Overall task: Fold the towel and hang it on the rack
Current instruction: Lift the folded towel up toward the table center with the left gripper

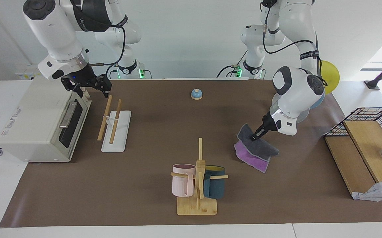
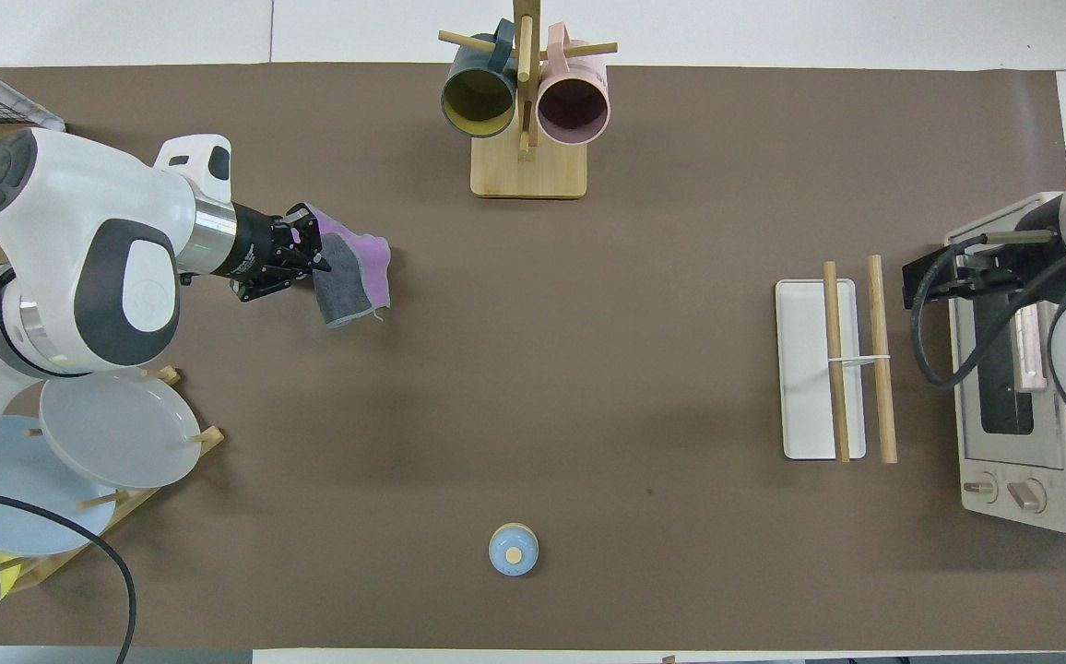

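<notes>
I expect the towel (image 2: 354, 269) to bend over both wood rods and stay hanging there when I lower it, because it droops limply (image 2: 349, 311) from my left gripper.
The towel (image 1: 263, 149), dark grey over purple, is bunched and raised at one edge, while its lower part rests on the brown mat toward the left arm's end. My left gripper (image 1: 254, 136) is shut on that raised grey edge; from overhead the left gripper (image 2: 313, 256) sits at the towel's (image 2: 349, 288) edge. The rack (image 1: 121, 135), two slanted wood rods on a white base, stands at the right arm's end beside the toaster oven. My right gripper (image 1: 91, 90) hangs open over the gap between oven and rack (image 2: 805, 369), holding nothing.
A toaster oven (image 1: 39, 122) stands at the right arm's end. A bamboo mug tree (image 1: 197, 185) with pink and teal mugs stands farther from the robots, a blue bell (image 1: 196, 94) near them. A plate stand (image 2: 100, 443) and a wire basket with wooden box (image 1: 366, 138) are at the left arm's end.
</notes>
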You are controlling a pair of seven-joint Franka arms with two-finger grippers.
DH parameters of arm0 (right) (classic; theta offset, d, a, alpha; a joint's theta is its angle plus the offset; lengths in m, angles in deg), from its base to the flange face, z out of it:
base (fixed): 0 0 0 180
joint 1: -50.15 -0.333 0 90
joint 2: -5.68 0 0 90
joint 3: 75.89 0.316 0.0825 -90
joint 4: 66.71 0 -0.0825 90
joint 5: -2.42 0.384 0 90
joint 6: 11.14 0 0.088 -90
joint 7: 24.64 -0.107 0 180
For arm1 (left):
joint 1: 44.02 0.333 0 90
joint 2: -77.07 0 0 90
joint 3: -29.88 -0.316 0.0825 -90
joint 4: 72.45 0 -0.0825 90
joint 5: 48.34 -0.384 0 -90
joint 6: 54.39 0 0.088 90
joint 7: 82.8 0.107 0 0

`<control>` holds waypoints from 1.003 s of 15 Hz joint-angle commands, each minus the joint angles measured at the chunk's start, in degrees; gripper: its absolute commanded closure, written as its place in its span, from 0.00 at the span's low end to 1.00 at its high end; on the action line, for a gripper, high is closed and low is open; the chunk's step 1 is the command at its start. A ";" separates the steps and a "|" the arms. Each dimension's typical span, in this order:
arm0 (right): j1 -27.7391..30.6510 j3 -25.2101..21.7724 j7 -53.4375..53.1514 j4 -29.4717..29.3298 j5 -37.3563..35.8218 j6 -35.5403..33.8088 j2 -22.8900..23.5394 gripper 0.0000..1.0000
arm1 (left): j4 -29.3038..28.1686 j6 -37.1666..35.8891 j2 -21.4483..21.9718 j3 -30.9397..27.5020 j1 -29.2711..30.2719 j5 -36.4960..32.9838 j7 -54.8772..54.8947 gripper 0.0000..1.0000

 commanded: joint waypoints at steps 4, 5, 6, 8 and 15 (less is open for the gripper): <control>2.58 0.44 -10.41 2.88 15.02 -0.69 -1.67 0.00 | 6.12 -3.48 0.20 3.66 0.58 0.57 -23.75 1.00; 2.58 0.44 -15.33 2.97 18.36 -0.52 -1.67 0.00 | 6.74 -3.56 0.72 4.27 0.58 1.35 -28.23 1.00; 2.58 0.44 -20.08 3.49 21.26 0.01 -1.93 0.00 | 7.35 -3.56 1.34 4.71 0.58 2.49 -32.28 1.00; 3.37 0.35 -29.83 6.55 29.86 3.68 -3.16 0.00 | 7.62 -2.78 2.65 4.98 0.14 3.90 -42.63 1.00; -3.26 1.23 -51.09 22.48 59.51 33.69 -6.78 0.00 | 7.71 -0.66 6.09 7.87 0.14 6.19 -66.39 1.00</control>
